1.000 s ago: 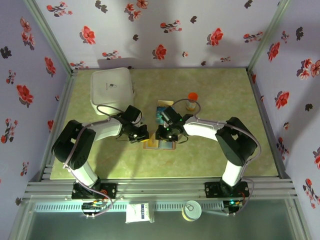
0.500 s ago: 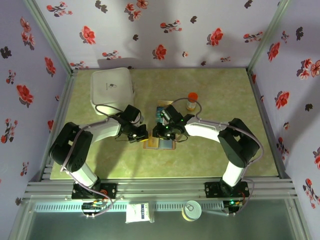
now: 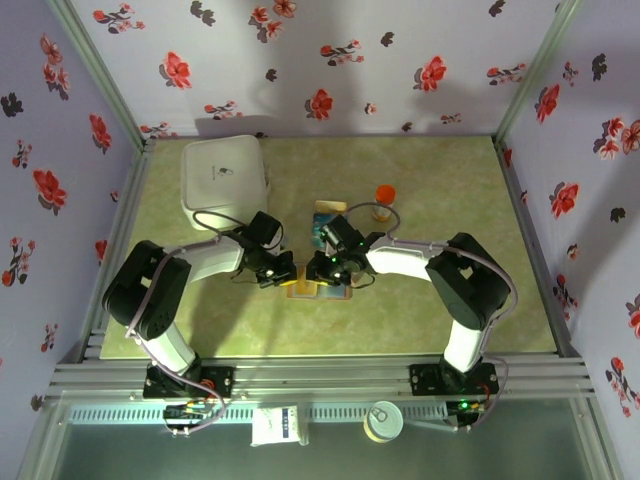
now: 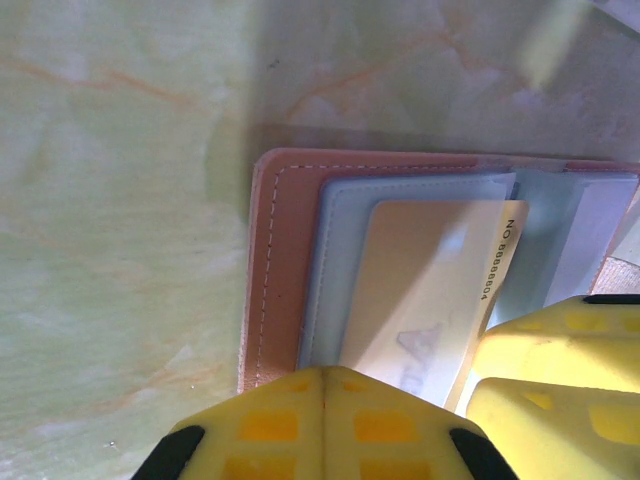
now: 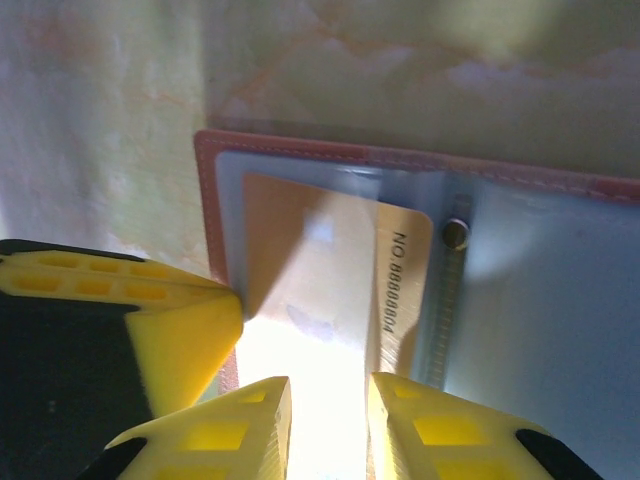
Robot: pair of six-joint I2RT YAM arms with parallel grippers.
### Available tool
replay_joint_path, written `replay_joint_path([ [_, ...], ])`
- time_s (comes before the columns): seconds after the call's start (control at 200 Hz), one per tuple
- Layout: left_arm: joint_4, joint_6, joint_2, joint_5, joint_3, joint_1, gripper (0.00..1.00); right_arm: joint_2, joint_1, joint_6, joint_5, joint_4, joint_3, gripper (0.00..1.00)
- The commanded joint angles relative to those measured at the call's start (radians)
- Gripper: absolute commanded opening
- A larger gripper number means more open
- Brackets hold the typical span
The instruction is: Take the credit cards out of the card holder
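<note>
The sleeve-covered part of the tan card [image 5: 328, 365] is under my right gripper's fingers, so my right gripper should move toward the spine and pinch the exposed numbered edge [image 5: 394, 285].
The card holder [image 3: 318, 289] lies open on the table, brown rim [image 4: 282, 260] around blue-grey sleeves [image 5: 540, 300]. A tan credit card [image 4: 420, 290] marked with a number sits part way out of the left sleeve [image 5: 330, 260]. My left gripper [image 3: 283, 272] is shut, its joined tips [image 4: 325, 372] resting on the holder's left edge. My right gripper [image 3: 322, 270] hovers right over the tan card, jaws a narrow gap apart [image 5: 328, 385], the card lying flat beneath them. More credit cards [image 3: 326, 213], teal and blue, lie on the table just beyond the holder.
A white square box [image 3: 225, 180] stands at the back left. A small orange-capped bottle [image 3: 384, 200] stands right of the loose cards. Both grippers nearly touch over the holder; the left finger [image 5: 150, 320] shows in the right wrist view.
My right gripper has edged slightly left over the holder. The left gripper has stayed shut on the holder's edge.
</note>
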Motion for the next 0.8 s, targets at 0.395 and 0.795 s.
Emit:
replay_joint_path([
  [0.395,-0.023,0.005,-0.021,0.007,-0.009,0.009,0.01,-0.065,0.005,-0.048,0.066,-0.061,0.003,0.27],
  [0.795,-0.02,0.008,-0.034,0.031,-0.015,0.006,0.0,0.003,0.004,-0.001,-0.023,0.021,-0.01,0.28],
])
